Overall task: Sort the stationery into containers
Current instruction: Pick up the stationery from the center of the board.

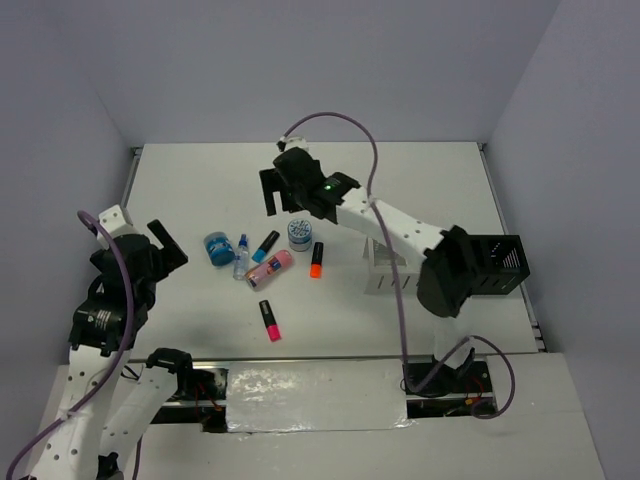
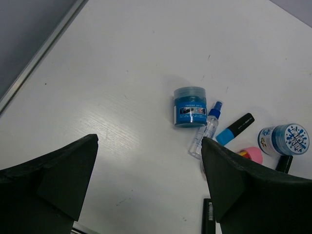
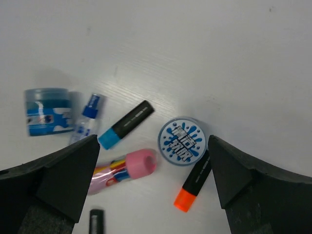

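Note:
The dotted-lid tin is standing upright, and its lid [image 1: 299, 229] faces the open fingers of my right gripper. I keep going down over the tin until the fingers close around its sides [image 1: 300, 245].
The stationery lies loose mid-table: a blue round jar [image 1: 218, 248], a clear blue-capped bottle [image 1: 241, 256], a blue marker [image 1: 265, 245], a pink tube [image 1: 270, 269], a dotted-lid tin [image 1: 299, 234], an orange marker [image 1: 316, 259] and a pink marker [image 1: 269, 320]. My right gripper [image 1: 282, 197] is open and empty, hovering above the tin [image 3: 182, 141] and the orange marker [image 3: 195, 181]. My left gripper [image 1: 172, 247] is open and empty, left of the jar [image 2: 190, 106] and the bottle [image 2: 207, 129]. The white slatted organizer [image 1: 382, 270] and the black mesh box [image 1: 497, 264] stand at the right.
My right arm crosses over the white organizer and hides part of it. The table's left edge rail [image 2: 41, 53] runs close to my left gripper. Grey walls close in the back and sides.

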Action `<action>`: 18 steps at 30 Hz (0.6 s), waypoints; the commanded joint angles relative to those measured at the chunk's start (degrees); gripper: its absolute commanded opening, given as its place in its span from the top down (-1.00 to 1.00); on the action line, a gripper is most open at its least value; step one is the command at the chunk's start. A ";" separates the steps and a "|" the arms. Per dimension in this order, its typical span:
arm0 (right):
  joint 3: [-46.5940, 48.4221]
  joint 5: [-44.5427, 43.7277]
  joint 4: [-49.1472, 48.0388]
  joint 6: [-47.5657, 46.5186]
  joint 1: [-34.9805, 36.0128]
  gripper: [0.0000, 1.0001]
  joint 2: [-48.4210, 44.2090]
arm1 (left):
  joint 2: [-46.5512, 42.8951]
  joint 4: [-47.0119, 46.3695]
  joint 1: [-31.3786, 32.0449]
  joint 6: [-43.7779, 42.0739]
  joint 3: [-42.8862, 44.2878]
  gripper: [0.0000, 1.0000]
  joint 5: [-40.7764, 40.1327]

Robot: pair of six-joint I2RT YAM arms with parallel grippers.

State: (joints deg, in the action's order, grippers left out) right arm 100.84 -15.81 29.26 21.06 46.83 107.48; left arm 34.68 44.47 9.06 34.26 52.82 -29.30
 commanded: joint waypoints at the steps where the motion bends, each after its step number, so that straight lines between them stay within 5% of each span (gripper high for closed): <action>1: 7.69 -5.80 9.14 -1.38 -0.25 -0.99 6.67 | 0.48 -3.68 -0.27 -1.83 -0.43 -0.99 1.61; 18: 1.64 -0.09 5.20 -0.85 -2.36 -0.99 14.51 | 2.33 -4.83 -0.27 -3.24 -0.70 -0.99 4.60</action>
State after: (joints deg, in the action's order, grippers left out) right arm 103.26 -17.02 36.42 20.08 44.84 121.19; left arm 36.75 42.13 9.06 32.64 52.31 -25.56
